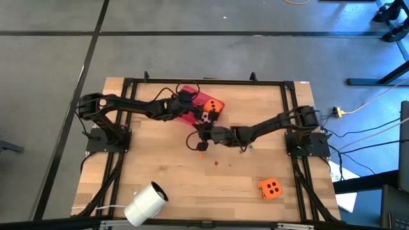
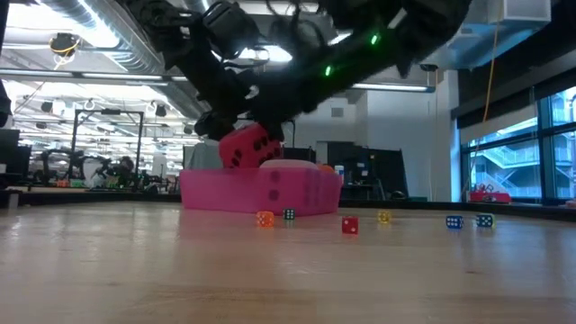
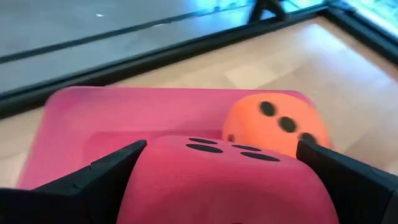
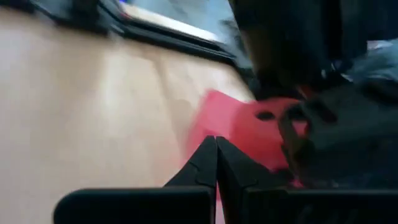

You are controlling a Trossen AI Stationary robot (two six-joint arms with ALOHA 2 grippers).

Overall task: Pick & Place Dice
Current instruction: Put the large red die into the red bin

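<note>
My right gripper should move in against the die [image 2: 258, 147] and help it down, because the red die in my left gripper is tilted at the tray's side's top [image 2: 239, 167].
A red die [image 3: 224, 186] with dark pips sits between the fingers of my left gripper [image 3: 221, 146], over the flat red tray [image 1: 192, 97] at the table's far middle. In the low view this die [image 2: 247, 146] is tilted, about level with the top of the tray's wall [image 2: 225, 193]. An orange die [image 3: 277, 124] rests in the tray's right part. A second orange die [image 1: 270, 188] lies on the wood near the front right. My right gripper [image 1: 203, 130] is shut and holds nothing, just on the near side of the tray. My left gripper pinches the red die between its two fingers, on two opposite sides [image 3: 140, 180]. The fingers [image 3: 99, 177] come slanting down from the table's left. The die is tilted over the tray; whether its underside touches anything in the tray does not show.
A white roll [image 1: 146, 203] lies at the front left edge. Several tiny coloured dice [image 2: 349, 225] are scattered on the wood in front of the tray. The black frame [image 1: 204, 81] runs along the table's far edge. My two grippers stand close together at the tray.
</note>
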